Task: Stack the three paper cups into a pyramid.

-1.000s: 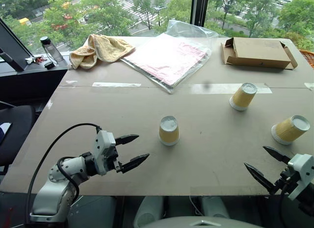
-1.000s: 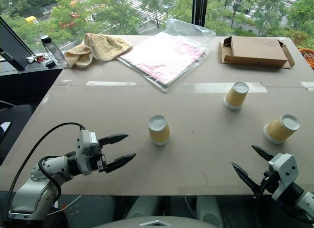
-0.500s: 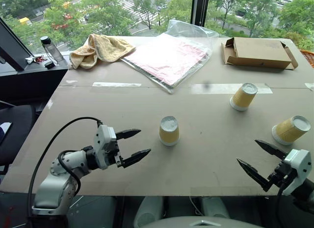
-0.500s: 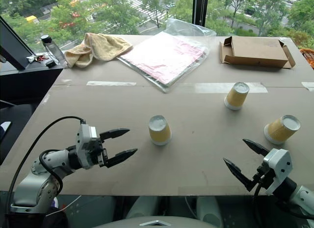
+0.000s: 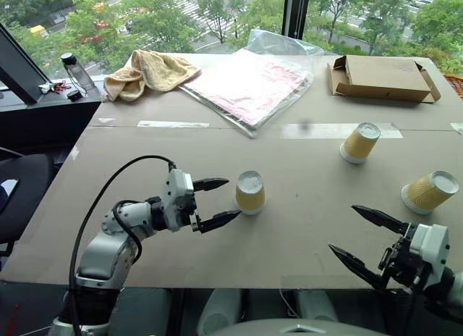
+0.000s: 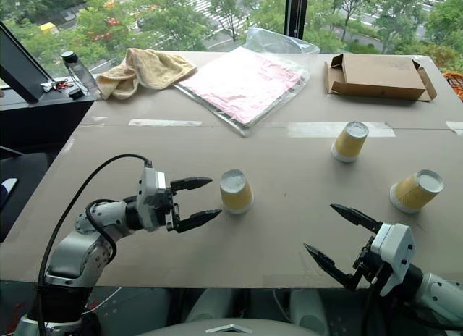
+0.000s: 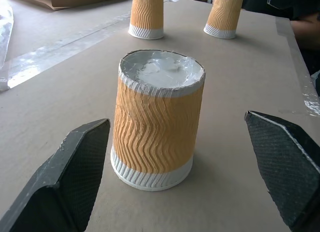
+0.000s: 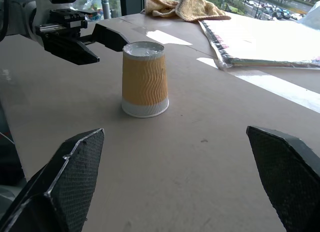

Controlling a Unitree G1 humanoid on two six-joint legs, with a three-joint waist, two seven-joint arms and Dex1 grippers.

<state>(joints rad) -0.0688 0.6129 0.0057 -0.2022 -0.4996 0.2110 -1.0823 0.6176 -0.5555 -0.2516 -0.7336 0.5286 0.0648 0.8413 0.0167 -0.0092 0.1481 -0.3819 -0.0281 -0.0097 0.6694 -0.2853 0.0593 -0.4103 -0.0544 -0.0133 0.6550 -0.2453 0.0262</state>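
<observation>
The leftmost cup [image 5: 250,193] stands far away from the other cups, so my left gripper should move it toward them [image 5: 279,175] before my right gripper puts a cup next to it.
Three ribbed mustard-yellow paper cups stand upside down and apart on the brown table [image 5: 145,227]. One cup [image 5: 249,192] is in the middle, one [image 5: 359,142] farther back on the right, and one [image 5: 430,191] near the right edge, leaning slightly. My left gripper [image 5: 232,198] is open and level, its fingertips just left of the middle cup [image 7: 157,132], one on each side of its near face, not touching. My right gripper [image 5: 342,227] is open above the front edge, well short of the right cups and empty.
At the back lie a yellow towel [image 5: 148,72], a clear plastic bag over a pink sheet [image 5: 246,82] and a flat cardboard box [image 5: 380,77]. A bottle [image 5: 72,72] stands on the dark side ledge at left. Tape strips cross the table.
My left gripper has slid right and forward up to the middle cup. My right gripper has moved left and risen along the front edge. The cups have not moved.
</observation>
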